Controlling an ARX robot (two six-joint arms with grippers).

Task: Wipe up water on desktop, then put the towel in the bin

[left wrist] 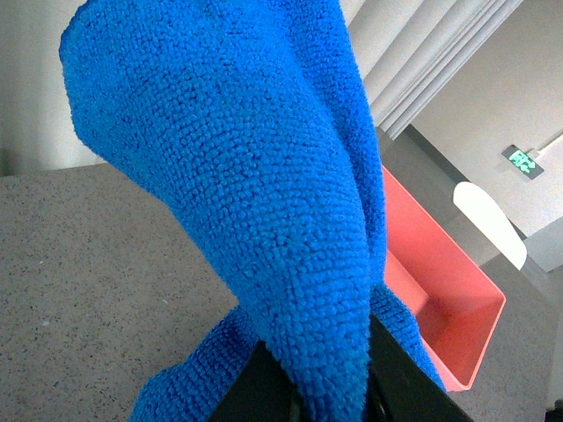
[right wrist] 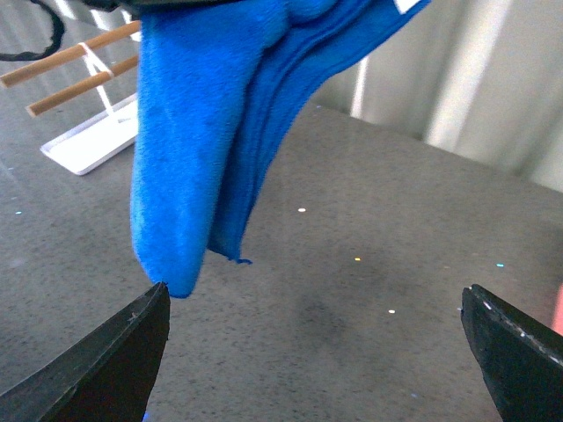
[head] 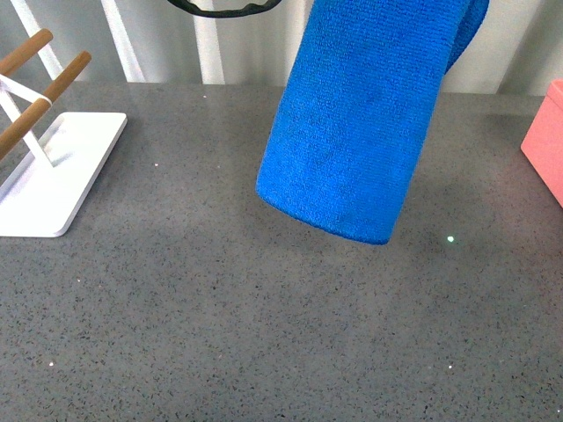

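Note:
I expect the towel (right wrist: 201, 105) to bunch up and spread loose flaps when I wipe the desktop, since the bright blue towel's lower end hangs in limp folds (right wrist: 180, 233).
The bright blue towel (head: 361, 123) hangs in the air above the dark grey desktop (head: 220, 308), its lower end clear of the surface. My left gripper (left wrist: 321, 387) is shut on the towel (left wrist: 255, 176), its black jaws pinching a fold; the gripper itself is out of the front view. The salmon-pink bin (left wrist: 440, 290) lies open beside the held towel and shows at the right edge of the front view (head: 545, 141). My right gripper (right wrist: 317, 352) is open and empty, low over the desktop (right wrist: 369, 290), with the towel (right wrist: 202, 132) hanging beyond one finger.
A white tray-base rack (head: 53, 167) with wooden bars (head: 40, 92) stands at the left of the desktop; it also shows in the right wrist view (right wrist: 92, 141). Pale curtains (head: 158, 35) hang behind the table's far edge.

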